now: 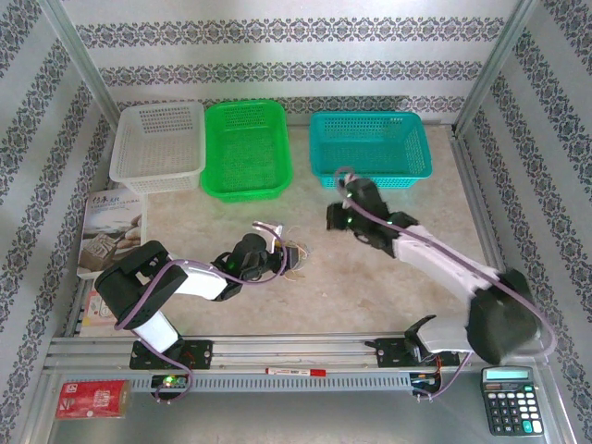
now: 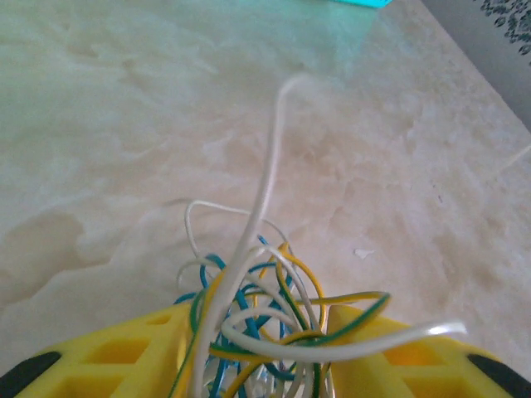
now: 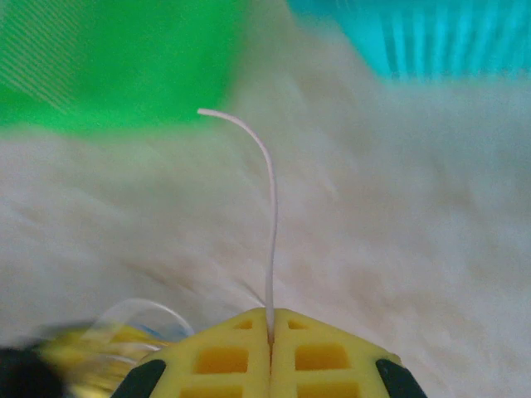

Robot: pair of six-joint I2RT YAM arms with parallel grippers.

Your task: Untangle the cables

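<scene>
Next, I pull the white cable in my right gripper up high above the teal basket (image 1: 370, 148) and keep my left gripper low at the other cables, because the white cable still runs into the tangle (image 1: 297, 258).
A tangle of thin blue, yellow-green and white cables (image 2: 265, 307) sits between the yellow fingers (image 2: 124, 356) of my left gripper (image 2: 265, 332), which is shut on the bundle. One thicker white strand (image 2: 274, 157) rises out of it. From above, the left gripper (image 1: 283, 257) lies low on the table with the cables (image 1: 294, 255) at its tip. My right gripper (image 1: 334, 219) is to the right of it, lifted, and shut on a single white cable (image 3: 272, 224) that curves up and left from between its pads. The bundle (image 3: 91, 340) is a blur at the lower left of the right wrist view.
Three baskets line the back of the table: white (image 1: 157, 176), green (image 1: 248, 191) and teal (image 1: 370, 172). A booklet (image 1: 109, 227) lies at the left edge. A red marker (image 1: 296, 372), a red packet (image 1: 91, 400) and a calculator (image 1: 511, 400) lie in front of the rail.
</scene>
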